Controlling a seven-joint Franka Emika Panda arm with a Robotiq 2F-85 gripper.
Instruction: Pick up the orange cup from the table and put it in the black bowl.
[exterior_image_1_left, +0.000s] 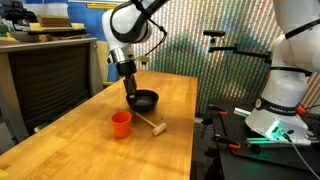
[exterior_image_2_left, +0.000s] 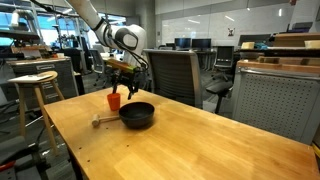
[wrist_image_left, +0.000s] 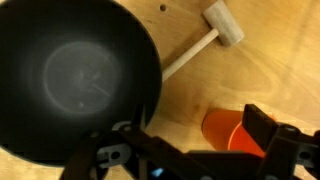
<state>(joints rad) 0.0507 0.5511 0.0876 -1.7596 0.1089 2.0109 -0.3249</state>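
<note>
I should keep lowering my gripper, as the orange cup's rim facing the black bowl is clear of the bowl. I should go on until its open fingers are on both sides of that rim (exterior_image_1_left: 126, 114), then close them.
The orange cup (exterior_image_1_left: 121, 123) stands upright on the wooden table (exterior_image_1_left: 170, 150), in front of the black bowl (exterior_image_1_left: 146, 99). A small pale wooden mallet (exterior_image_1_left: 152, 125) lies beside them. My gripper (exterior_image_1_left: 130, 86) hangs above the table next to the bowl, open and empty. In an exterior view the cup (exterior_image_2_left: 114, 100) is left of the bowl (exterior_image_2_left: 137, 115), with the gripper (exterior_image_2_left: 121, 76) above them. In the wrist view the bowl (wrist_image_left: 70, 80) fills the left, and the cup (wrist_image_left: 228, 133) sits low right by one finger of the gripper (wrist_image_left: 180, 145).
A dark grey cabinet (exterior_image_1_left: 45, 75) stands beside the table. My own white robot base (exterior_image_1_left: 285, 95) is beside the table. A wooden stool (exterior_image_2_left: 35, 85) and office chairs (exterior_image_2_left: 175, 75) stand around the table. The mallet (wrist_image_left: 215, 30) also shows in the wrist view.
</note>
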